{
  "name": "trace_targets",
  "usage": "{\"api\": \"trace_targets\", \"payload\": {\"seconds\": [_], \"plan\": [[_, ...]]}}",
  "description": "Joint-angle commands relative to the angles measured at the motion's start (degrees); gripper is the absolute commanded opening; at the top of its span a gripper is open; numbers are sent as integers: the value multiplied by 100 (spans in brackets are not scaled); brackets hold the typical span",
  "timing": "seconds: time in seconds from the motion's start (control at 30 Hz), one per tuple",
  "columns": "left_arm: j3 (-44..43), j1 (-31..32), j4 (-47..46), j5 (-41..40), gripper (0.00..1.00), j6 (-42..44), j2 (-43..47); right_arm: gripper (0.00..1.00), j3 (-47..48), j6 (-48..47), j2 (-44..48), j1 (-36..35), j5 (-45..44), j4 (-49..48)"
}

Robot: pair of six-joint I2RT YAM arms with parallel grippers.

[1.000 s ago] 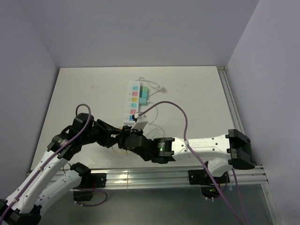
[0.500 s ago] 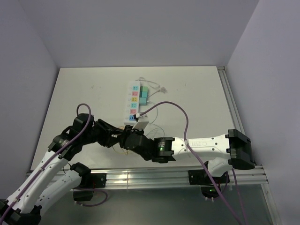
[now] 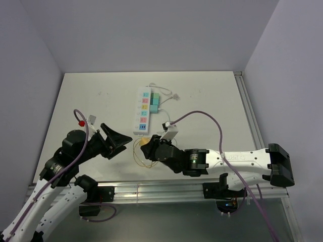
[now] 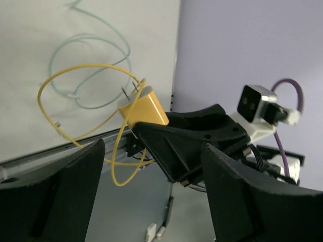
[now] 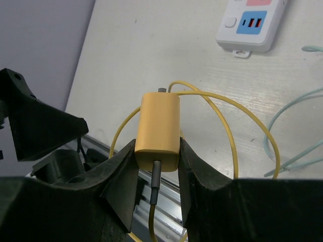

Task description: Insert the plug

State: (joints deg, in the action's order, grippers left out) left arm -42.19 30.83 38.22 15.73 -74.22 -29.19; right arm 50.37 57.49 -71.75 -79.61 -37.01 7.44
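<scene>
My left gripper should keep moving in until its open fingers, lined up with the yellow cable's hanging loop (image 4: 119, 184), surround the near strand (image 4: 115, 151), and then close.
The yellow plug (image 5: 159, 131) is clamped between my right gripper's (image 5: 157, 159) fingers, prongs pointing away over the table, with its yellow cable (image 5: 227, 131) looping around it. From above, the plug (image 3: 147, 142) hangs near the table's front edge, below the white power strip (image 3: 143, 111). The strip's near end (image 5: 252, 20) lies ahead and to the right in the right wrist view. My left gripper (image 3: 120, 141) stands open just left of the plug, holding nothing. In the left wrist view the plug (image 4: 144, 108) sits beyond the left gripper (image 4: 151, 151).
Teal plugs (image 3: 155, 103) occupy sockets on the strip's right side. A thin teal cable (image 4: 91, 50) curls on the table beside the yellow loop (image 3: 136, 151). A white cable (image 3: 169, 95) lies behind the strip. The aluminium rail (image 3: 166, 190) runs along the front edge.
My left gripper has opened, let go of the plug and drawn back to the left. The right gripper has shut on the plug and carried it slightly right.
</scene>
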Motion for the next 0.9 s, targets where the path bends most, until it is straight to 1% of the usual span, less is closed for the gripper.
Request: {"api": "trace_targets", "payload": {"seconds": [0.0, 0.03, 0.13, 0.23, 0.43, 0.53, 0.6, 0.63, 0.73, 0.77, 0.83, 0.87], "plan": [[167, 20, -735, 307, 81, 899, 273, 0, -115, -89, 433, 16, -26, -234], [246, 11, -1041, 639, 81, 1065, 317, 0, -141, -107, 477, 16, -8, -226], [519, 11, -1325, 1141, 81, 1190, 256, 0, -98, -133, 609, 7, 62, -138], [704, 20, -1641, 1467, 80, 1243, 125, 0, -115, -168, 732, 16, 194, -234], [835, 20, -1896, 1565, 78, 1304, 10, 0, -98, -177, 926, 16, 353, -313], [914, 28, -2099, 1714, 74, 1243, -69, 0, -106, -195, 987, 16, 405, -366], [958, 37, -2230, 1811, 69, 1217, -113, 0, -98, -203, 1013, 7, 467, -401], [976, 46, -2266, 1829, 64, 1216, -148, 0, -89, -204, 1040, 7, 484, -393], [1020, 90, -2397, 1890, 56, 1173, -218, 0, -115, -203, 1101, 7, 555, -419], [1038, 99, -2459, 1934, 49, 1146, -227, 0, -132, -204, 1145, 16, 564, -436], [1125, 116, -2783, 2127, 38, 1024, -280, 0, -150, -204, 1198, 16, 581, -419], [1134, 116, -2837, 2171, 16, 997, -306, 0, -150, -212, 1233, 16, 573, -393]]}}
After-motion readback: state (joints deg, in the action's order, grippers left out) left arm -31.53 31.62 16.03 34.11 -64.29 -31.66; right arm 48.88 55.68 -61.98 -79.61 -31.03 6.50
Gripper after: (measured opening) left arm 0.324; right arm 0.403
